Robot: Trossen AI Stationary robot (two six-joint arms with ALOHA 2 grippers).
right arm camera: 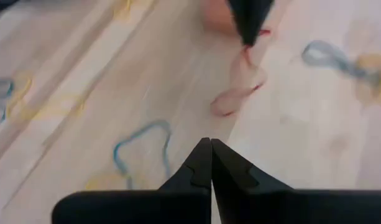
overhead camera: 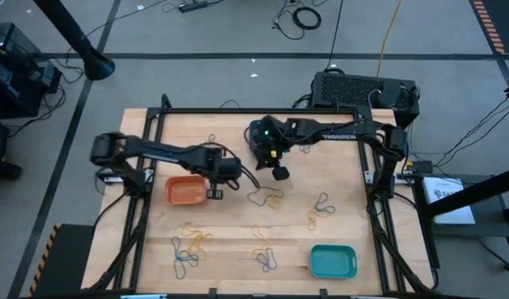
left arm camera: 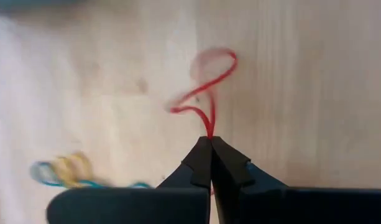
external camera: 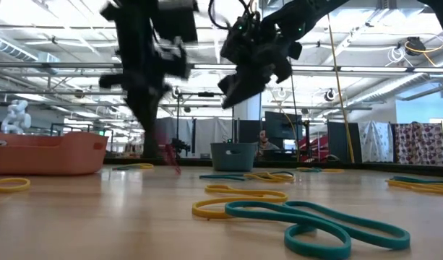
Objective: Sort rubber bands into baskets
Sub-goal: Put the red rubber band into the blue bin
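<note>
My left gripper is pinching the red rubber band away from the dark teal basket point(external camera: 232, 157). Next, my right gripper grabs the rubber band's slack loop point(left arm camera: 209, 91) to bring it to the basket.
My left gripper point(overhead camera: 214, 193) stands just right of the orange basket point(overhead camera: 186, 190) and is shut on a thin red rubber band point(left arm camera: 206, 87). That band also shows under the left fingers in the right wrist view point(right arm camera: 240, 84). My right gripper point(overhead camera: 281, 174) hovers shut near the table's middle, with nothing between its fingers point(right arm camera: 211, 142). Several loose rubber bands point(overhead camera: 266, 198) in yellow and blue lie flat on the wood. The turquoise basket point(overhead camera: 332, 261) sits near the front right. A dark teal basket point(external camera: 233, 155) stands farther back. My left gripper pinches one end of the red band's loop point(left arm camera: 210, 129) between its two fingertips, coming from above and pointing steeply down. The rest of the band hangs slack and curled below the fingers. Whether its lower end point(right arm camera: 224, 107) touches the wood, I cannot tell.
A blue band point(right arm camera: 143, 146) lies below my right gripper. Teal and yellow bands point(external camera: 315, 224) lie near the front edge. More bands point(overhead camera: 192, 245) are spread along the front left and at the right point(overhead camera: 320, 208). A black metal frame point(overhead camera: 237, 110) borders the table.
</note>
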